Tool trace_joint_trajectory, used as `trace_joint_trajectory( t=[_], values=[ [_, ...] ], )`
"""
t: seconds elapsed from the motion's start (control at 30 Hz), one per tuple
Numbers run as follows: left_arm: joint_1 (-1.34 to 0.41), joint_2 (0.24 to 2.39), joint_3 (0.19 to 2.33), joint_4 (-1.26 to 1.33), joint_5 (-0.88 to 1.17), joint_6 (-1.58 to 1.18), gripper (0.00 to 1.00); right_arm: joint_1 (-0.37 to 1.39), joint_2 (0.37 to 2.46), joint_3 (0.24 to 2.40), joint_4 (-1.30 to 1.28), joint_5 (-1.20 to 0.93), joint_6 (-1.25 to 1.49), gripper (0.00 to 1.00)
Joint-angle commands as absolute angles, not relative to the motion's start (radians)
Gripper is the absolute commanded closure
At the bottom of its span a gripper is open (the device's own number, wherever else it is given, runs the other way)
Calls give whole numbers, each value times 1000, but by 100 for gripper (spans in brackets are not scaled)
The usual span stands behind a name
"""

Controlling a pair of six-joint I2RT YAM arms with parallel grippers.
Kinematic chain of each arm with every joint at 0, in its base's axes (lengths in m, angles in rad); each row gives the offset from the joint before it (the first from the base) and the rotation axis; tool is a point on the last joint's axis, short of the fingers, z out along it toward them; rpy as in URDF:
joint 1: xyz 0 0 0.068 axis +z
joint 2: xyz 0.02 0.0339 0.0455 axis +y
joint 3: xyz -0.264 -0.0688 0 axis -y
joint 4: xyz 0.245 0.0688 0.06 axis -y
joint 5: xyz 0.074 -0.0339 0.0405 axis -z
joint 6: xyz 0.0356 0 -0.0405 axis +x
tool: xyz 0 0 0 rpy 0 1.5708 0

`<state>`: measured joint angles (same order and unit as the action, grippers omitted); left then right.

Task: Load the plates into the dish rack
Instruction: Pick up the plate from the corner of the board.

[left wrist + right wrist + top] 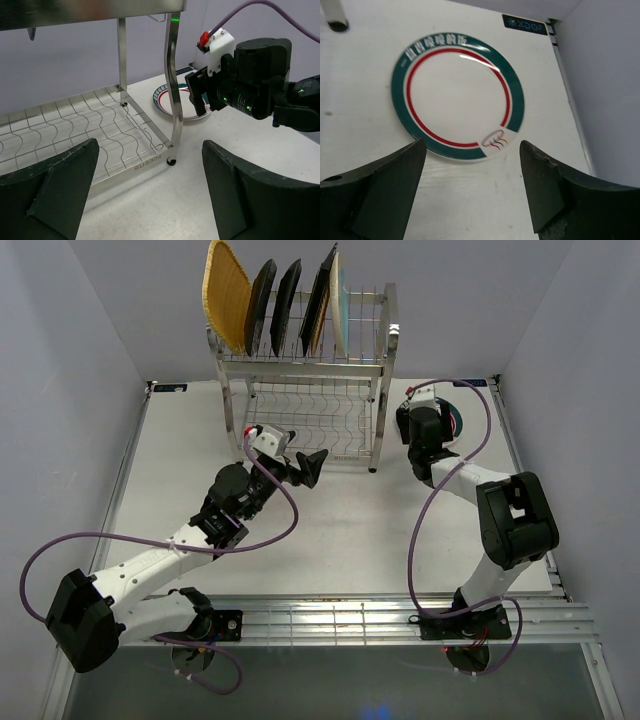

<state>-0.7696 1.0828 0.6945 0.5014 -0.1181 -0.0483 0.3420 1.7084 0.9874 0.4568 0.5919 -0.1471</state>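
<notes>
The teal-rimmed plate (457, 97) is flat below my right gripper, so next I move back, get low and turn the fingers to pinch its near rim (491, 149) from the front.
The dish rack (300, 390) stands at the back of the table. Its top tier holds several plates on edge: a woven orange-tan one (228, 295), black ones (262, 305) and a pale one (340, 300). A teal-rimmed white plate (457, 95) lies flat on the table to the right of the rack. My right gripper (472, 145) hangs open well above that plate, with nothing between its fingers. My left gripper (149, 145) is open and empty, high over the table by the rack's front right post (172, 75).
The rack's lower shelf (100, 130) carries nothing. The right wrist (250, 75) hangs close to the rack's right side, and the teal-rimmed plate (167, 100) shows behind the post. The table's right edge (570, 110) and a wall run just beyond the plate.
</notes>
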Motion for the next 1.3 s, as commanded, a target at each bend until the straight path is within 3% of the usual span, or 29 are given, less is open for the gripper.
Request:
trace_joint_trajectory(
  t=[0.0,0.1,0.3,0.37,0.6,0.9,1.27],
  values=[
    [-773,1046,683,511,-100,-44,6,331,1657,945,485,698,-432,19],
    [-773,1052,683,512,-95,-46,6,333,1640,882,561,650,-541,24],
    [-773,1063,689,512,-100,-41,6,333,1741,692,1154,733,-1035,23],
    [-772,1066,689,512,-101,-41,6,331,1759,669,1233,715,-1138,24],
    [-773,1071,689,512,-89,-41,6,331,1678,667,861,563,-1123,26],
    [-772,1074,689,511,-86,-41,6,324,1677,686,709,399,-1180,26],
    [-773,1048,683,509,-77,-43,6,276,1755,689,729,290,-1287,25]
  ],
)
